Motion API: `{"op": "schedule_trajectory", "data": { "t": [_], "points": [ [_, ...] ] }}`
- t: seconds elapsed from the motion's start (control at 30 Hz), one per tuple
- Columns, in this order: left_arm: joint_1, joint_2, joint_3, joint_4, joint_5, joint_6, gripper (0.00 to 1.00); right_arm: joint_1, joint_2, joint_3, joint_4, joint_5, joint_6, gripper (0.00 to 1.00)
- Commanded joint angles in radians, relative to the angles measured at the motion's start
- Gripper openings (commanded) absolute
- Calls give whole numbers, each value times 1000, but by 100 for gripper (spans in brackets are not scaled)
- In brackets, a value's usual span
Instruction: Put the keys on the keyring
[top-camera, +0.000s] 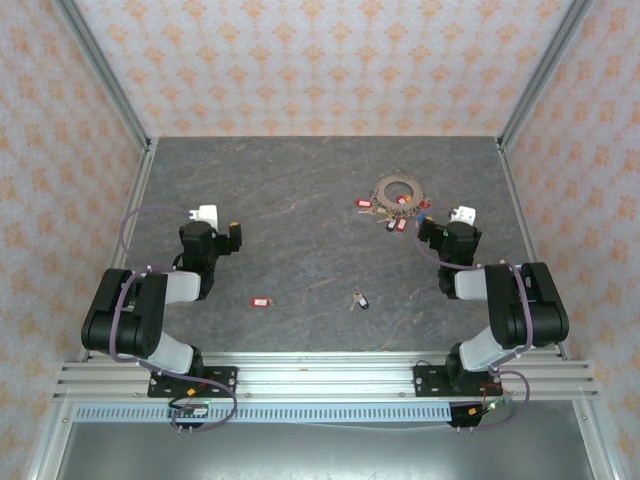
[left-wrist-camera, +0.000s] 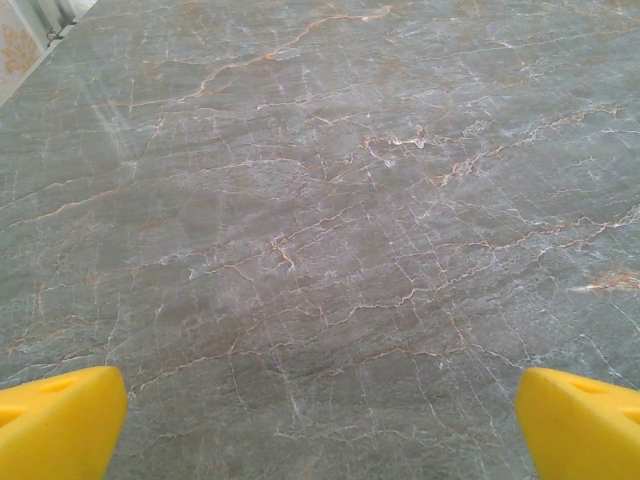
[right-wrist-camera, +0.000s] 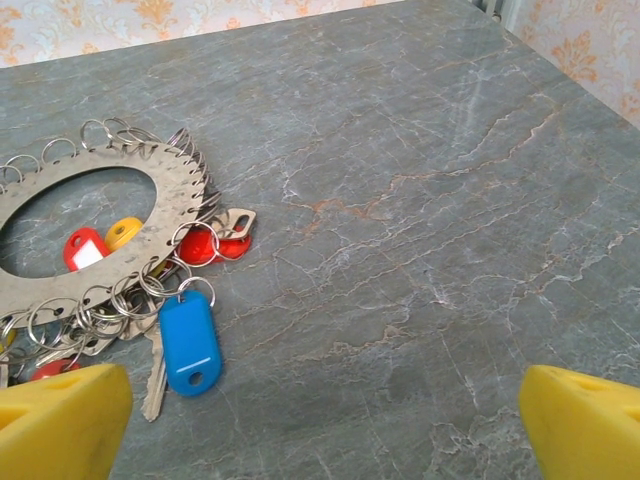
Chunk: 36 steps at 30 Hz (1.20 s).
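The keyring (top-camera: 399, 193) is a long way from my left gripper. Next, my right gripper drags the keyring to the table's middle (top-camera: 343, 238) first, where both grippers can take it.
Two loose keys lie near the table's front middle: one with a red tag (top-camera: 261, 301) and one with a dark tag (top-camera: 360, 300). The keyring (top-camera: 399, 192), a toothed metal ring hung with small rings, keys and red, blue and yellow tags, rests at the back right; in the right wrist view the keyring (right-wrist-camera: 150, 200) lies at the left, a blue tag (right-wrist-camera: 189, 343) at its near edge. My left gripper (top-camera: 220, 222) hovers open over bare table at the left, its yellow fingertips (left-wrist-camera: 60, 425) wide apart. My right gripper (top-camera: 445, 222) stands open just right of the keyring, nothing between its fingertips (right-wrist-camera: 585, 425).
The grey marbled table (top-camera: 300, 240) is fenced by metal posts and patterned walls on three sides. An aluminium rail (top-camera: 320, 380) with both arm bases runs along the near edge. Mostly bare tabletop lies between the two arms.
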<state>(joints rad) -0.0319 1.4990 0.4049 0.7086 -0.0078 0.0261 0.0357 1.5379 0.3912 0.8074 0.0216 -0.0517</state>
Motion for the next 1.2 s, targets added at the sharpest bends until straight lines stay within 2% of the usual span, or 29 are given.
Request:
{"op": "schedule_trajectory", "data": {
  "t": [0.0, 0.1, 0.13, 0.17, 0.2, 0.27, 0.4, 0.43, 0.5, 0.6, 0.77, 0.87, 0.93, 1.03, 1.17],
  "points": [
    [3, -16, 36, -1, 7, 4, 100, -4, -37, -11, 27, -27, -20, 99],
    [4, -58, 87, -128, 15, 3, 100, 3, -108, -17, -15, -11, -20, 99],
    [8, -83, 134, -224, 33, -7, 100, 3, -152, -3, -72, -5, -10, 99],
    [22, -97, 178, -332, 68, -26, 100, 2, -204, 30, -200, 0, 13, 99],
    [30, -103, 196, -374, 104, -39, 100, 1, -239, 63, -310, 1, 32, 99],
    [35, -138, 178, -381, 127, -70, 100, 1, -294, 104, -465, 7, 81, 99],
    [37, -270, 103, -335, 94, -119, 100, 3, -422, 90, -553, -51, 126, 99],
    [36, -301, 102, -346, 65, -140, 100, -1, -451, 102, -600, -56, 162, 99],
    [38, -349, 123, -398, 79, -141, 100, -6, -476, 139, -676, -123, 181, 99],
    [39, -407, 136, -427, 111, -175, 100, -7, -424, 228, -788, -275, 218, 99],
    [39, -488, 143, -464, 78, -288, 100, -8, -221, 435, -1002, -360, 348, 99],
    [39, -527, 143, -475, 59, -327, 100, -8, -144, 482, -979, -399, 412, 99],
    [40, -551, 149, -508, 16, -377, 100, -8, -99, 500, -958, -375, 454, 99],
    [42, -577, 179, -644, -118, -519, 100, -8, 7, 610, -1039, -409, 460, 99],
    [55, -567, 201, -715, -28, -555, 100, -2, 152, 733, -1072, -474, 472, 90]
  ]
}}
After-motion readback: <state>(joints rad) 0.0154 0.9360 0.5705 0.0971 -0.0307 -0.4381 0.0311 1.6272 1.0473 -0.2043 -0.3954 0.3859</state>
